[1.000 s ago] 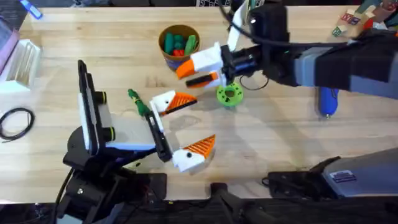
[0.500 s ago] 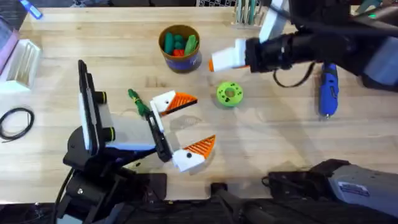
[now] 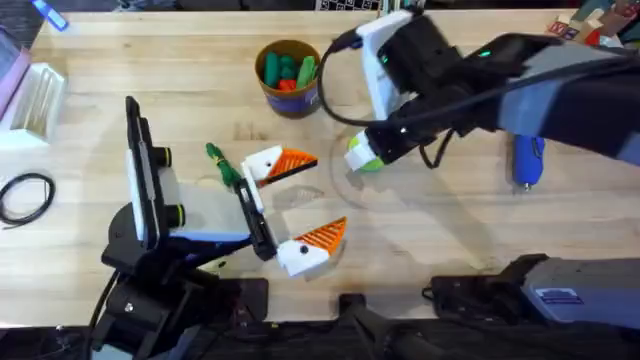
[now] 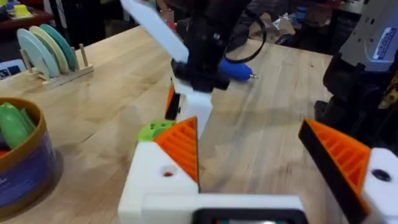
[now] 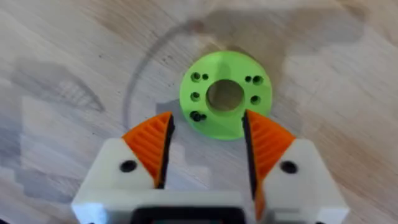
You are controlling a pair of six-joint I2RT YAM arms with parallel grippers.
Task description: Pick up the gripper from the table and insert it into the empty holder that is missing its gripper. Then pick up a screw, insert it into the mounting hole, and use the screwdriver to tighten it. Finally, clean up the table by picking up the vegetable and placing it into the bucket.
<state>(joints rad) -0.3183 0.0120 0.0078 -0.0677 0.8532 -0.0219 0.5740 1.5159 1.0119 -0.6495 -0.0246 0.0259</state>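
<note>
The blue screwdriver (image 3: 528, 162) has a thick body (image 3: 529, 155) like that of a powered tool, so its tip should light up when the robot grips and lifts it.
My right gripper (image 3: 366, 154) hangs open just above the table, its orange fingers on either side of the near rim of a bright-green disc with holes (image 5: 225, 93). My left gripper (image 3: 330, 190) rests open low over the table in the front middle, with an orange finger on each white block. The bundle of green cord (image 3: 222, 166) lies beside the left arm's black link. The bucket (image 3: 288, 75) stands at the back with green and orange toys in it. At the right lies the blue screwdriver (image 3: 527, 160). The loose gripper and the screw are out of view.
A white rack (image 3: 30, 100) and a black cable loop (image 3: 25, 195) sit at the table's left edge. Toy blocks (image 3: 565, 30) are at the back right corner. A plate rack (image 4: 46, 53) stands beyond the bucket in the left wrist view.
The right arm swung from beside the bucket out to the right, then back and down over the green disc. The left arm has not moved.
</note>
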